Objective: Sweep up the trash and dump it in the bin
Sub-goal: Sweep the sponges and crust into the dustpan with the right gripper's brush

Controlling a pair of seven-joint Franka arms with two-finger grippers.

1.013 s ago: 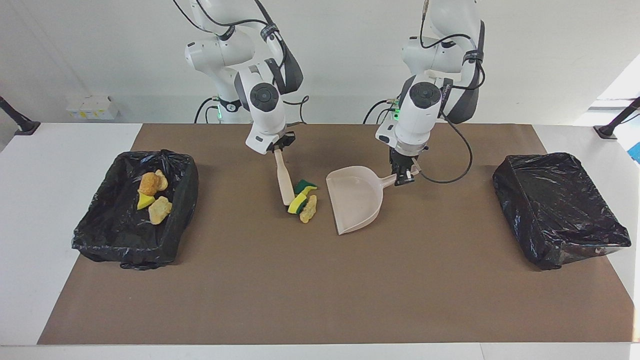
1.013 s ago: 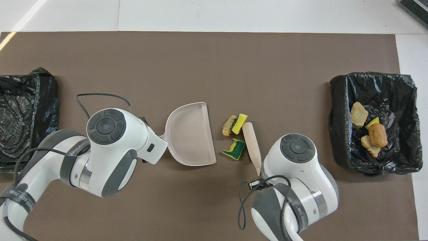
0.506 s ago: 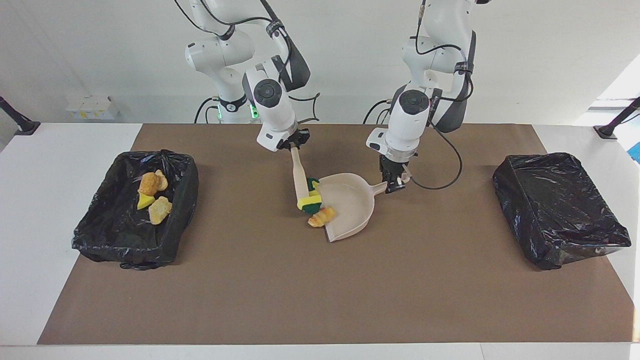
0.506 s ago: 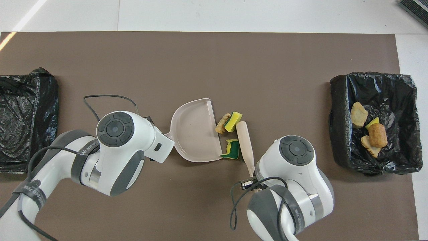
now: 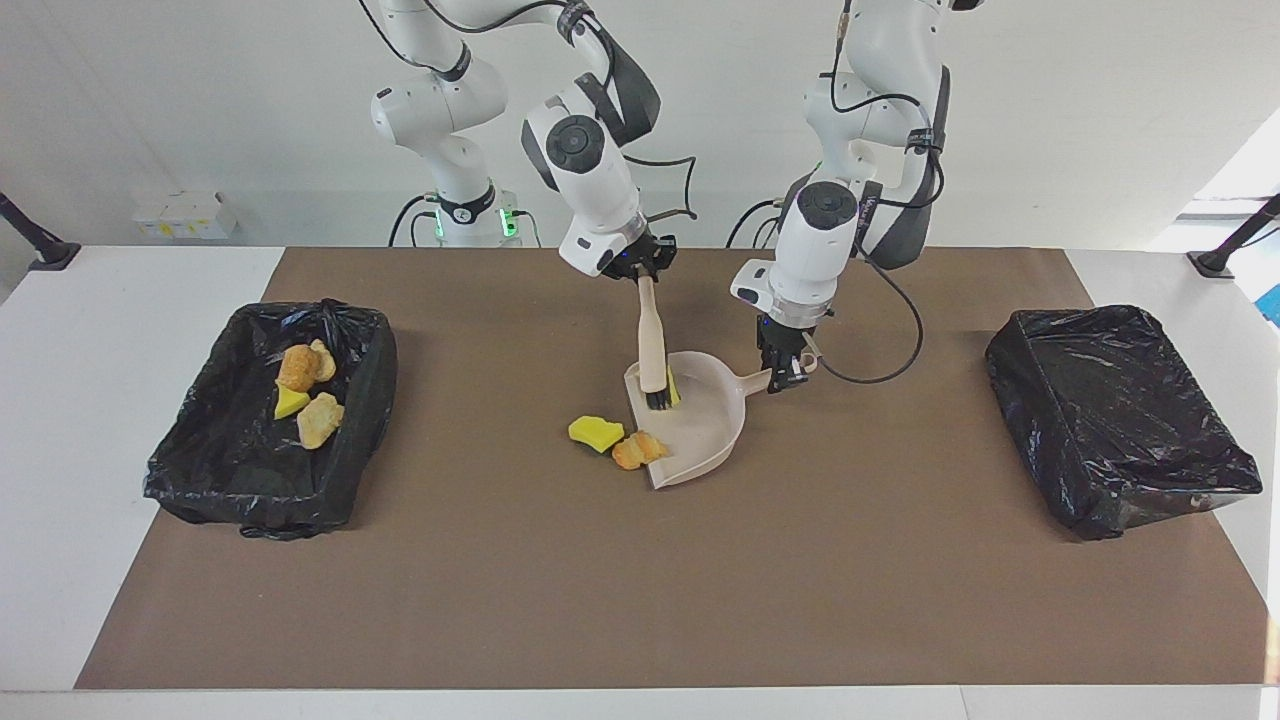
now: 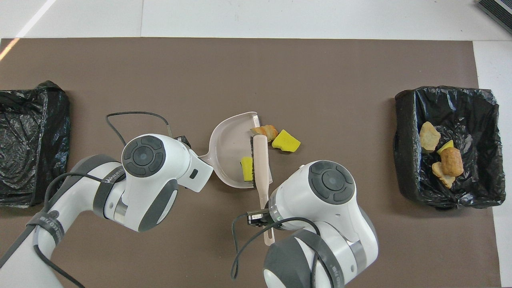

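The brush is inside the dustpan, past the roll and yellow sponge piece (image 6: 279, 137). Next, my right gripper moves the brush back beyond both and sweeps them in.
My right gripper (image 5: 645, 272) is shut on the handle of the beige brush (image 5: 651, 340). Its dark bristles stand inside the beige dustpan (image 5: 705, 430). My left gripper (image 5: 790, 372) is shut on the dustpan's handle. One yellow-green sponge piece (image 6: 247, 168) lies in the dustpan (image 6: 228, 146) against the brush (image 6: 262, 160). A golden-brown roll (image 5: 638, 450) rests at the pan's open lip. A yellow sponge piece (image 5: 595, 432) lies on the mat just outside it, toward the right arm's end. In the overhead view the arms partly hide both grippers.
A black-lined bin (image 5: 190, 440) at the right arm's end of the table holds several scraps (image 5: 300, 368). A second black-lined bin (image 5: 1110, 410) stands at the left arm's end. A brown mat (image 5: 640, 580) covers the table.
My right gripper swept the brush toward the left arm's end and into the dustpan, carrying one sponge piece in. The roll and yellow sponge slipped past at the lip. The dustpan shifted toward them.
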